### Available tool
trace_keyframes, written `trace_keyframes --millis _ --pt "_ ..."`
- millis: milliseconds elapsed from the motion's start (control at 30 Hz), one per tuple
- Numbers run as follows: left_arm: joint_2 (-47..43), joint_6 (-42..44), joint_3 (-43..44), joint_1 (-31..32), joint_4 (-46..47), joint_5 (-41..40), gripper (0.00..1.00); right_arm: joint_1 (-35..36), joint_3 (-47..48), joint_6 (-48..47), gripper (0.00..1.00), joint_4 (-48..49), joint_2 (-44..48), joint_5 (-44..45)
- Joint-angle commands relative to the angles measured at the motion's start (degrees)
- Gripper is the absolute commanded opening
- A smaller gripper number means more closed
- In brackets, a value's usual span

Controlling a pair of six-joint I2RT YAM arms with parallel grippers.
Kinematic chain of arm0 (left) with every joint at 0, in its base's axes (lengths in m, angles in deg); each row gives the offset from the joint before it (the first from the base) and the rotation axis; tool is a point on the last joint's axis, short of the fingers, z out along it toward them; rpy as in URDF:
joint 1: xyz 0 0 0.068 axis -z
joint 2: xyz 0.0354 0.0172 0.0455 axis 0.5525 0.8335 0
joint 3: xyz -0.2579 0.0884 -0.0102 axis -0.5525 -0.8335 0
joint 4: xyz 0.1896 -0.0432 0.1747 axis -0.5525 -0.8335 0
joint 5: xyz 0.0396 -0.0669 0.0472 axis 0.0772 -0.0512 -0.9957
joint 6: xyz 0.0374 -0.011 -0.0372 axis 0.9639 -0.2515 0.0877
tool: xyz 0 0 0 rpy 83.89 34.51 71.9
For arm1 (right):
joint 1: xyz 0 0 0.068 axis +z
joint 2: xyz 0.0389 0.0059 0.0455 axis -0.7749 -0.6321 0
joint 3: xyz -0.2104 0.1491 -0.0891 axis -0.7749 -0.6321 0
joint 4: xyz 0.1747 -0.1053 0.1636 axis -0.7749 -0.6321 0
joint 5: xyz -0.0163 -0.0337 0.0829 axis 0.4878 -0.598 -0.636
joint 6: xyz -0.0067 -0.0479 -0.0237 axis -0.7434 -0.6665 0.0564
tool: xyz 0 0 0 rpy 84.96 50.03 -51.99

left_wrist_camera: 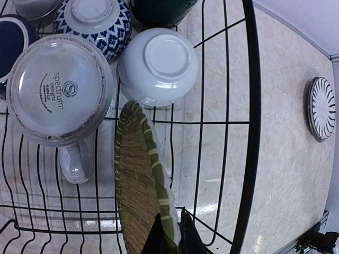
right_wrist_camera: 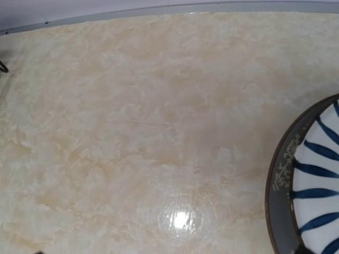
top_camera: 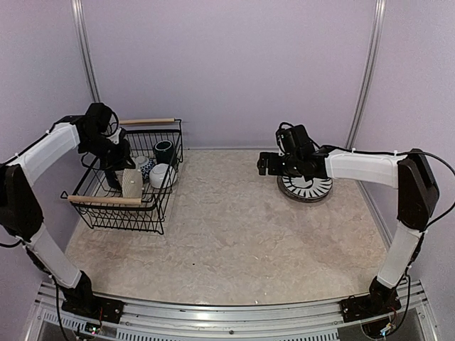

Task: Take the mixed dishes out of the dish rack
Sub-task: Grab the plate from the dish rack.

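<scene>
The yellowish plate in my left gripper is far away from the striped plate (top_camera: pixel 308 187). My right gripper should take over the yellowish plate (top_camera: pixel 132 186) midway before stacking.
The dish rack (top_camera: pixel 153 213) stands at the left of the table. My left gripper (top_camera: pixel 118 180) reaches down into it and is shut on the rim of the yellowish woven-look plate (left_wrist_camera: pixel 135 201), which stands on edge; both dark fingertips (left_wrist_camera: pixel 192 235) pinch its green border. Around the plate lie an upturned white bowl (left_wrist_camera: pixel 158 66), a large upturned white mug (left_wrist_camera: pixel 55 87), a blue-patterned cup (left_wrist_camera: pixel 98 21), a dark blue mug (left_wrist_camera: pixel 13 37) and a dark mug (left_wrist_camera: pixel 164 9). The blue-and-white striped plate (top_camera: pixel 306 187) lies flat on the table. My right gripper (top_camera: pixel 261 166) hovers open and empty just left of it.
The rack's two wooden rod handles (top_camera: pixel 105 201) run along its near and far ends. The rack's black wire wall (left_wrist_camera: pixel 249 132) stands right beside the held plate. Bare marble tabletop (right_wrist_camera: pixel 159 132) lies between the rack and the striped plate (right_wrist_camera: pixel 312 180).
</scene>
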Motion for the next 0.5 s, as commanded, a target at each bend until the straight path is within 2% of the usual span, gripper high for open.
trace_keyframes --millis 0,167,467 --pt "-5.89 -0.68 -1.2 -0.61 4.63 3.57 0.0 1.05 2.0 0.73 1.0 -1.47 -0.44 0.54" --pt "-13.34 -1.11 -5.68 -1.07 11.99 3.44 0.0 1.21 2.23 1.72 1.0 -3.13 -0.39 4.93" --pt "-30.11 -1.32 -18.37 -0.92 32.85 7.17 0.0 1.13 3.28 8.45 1.0 -10.0 0.42 19.14"
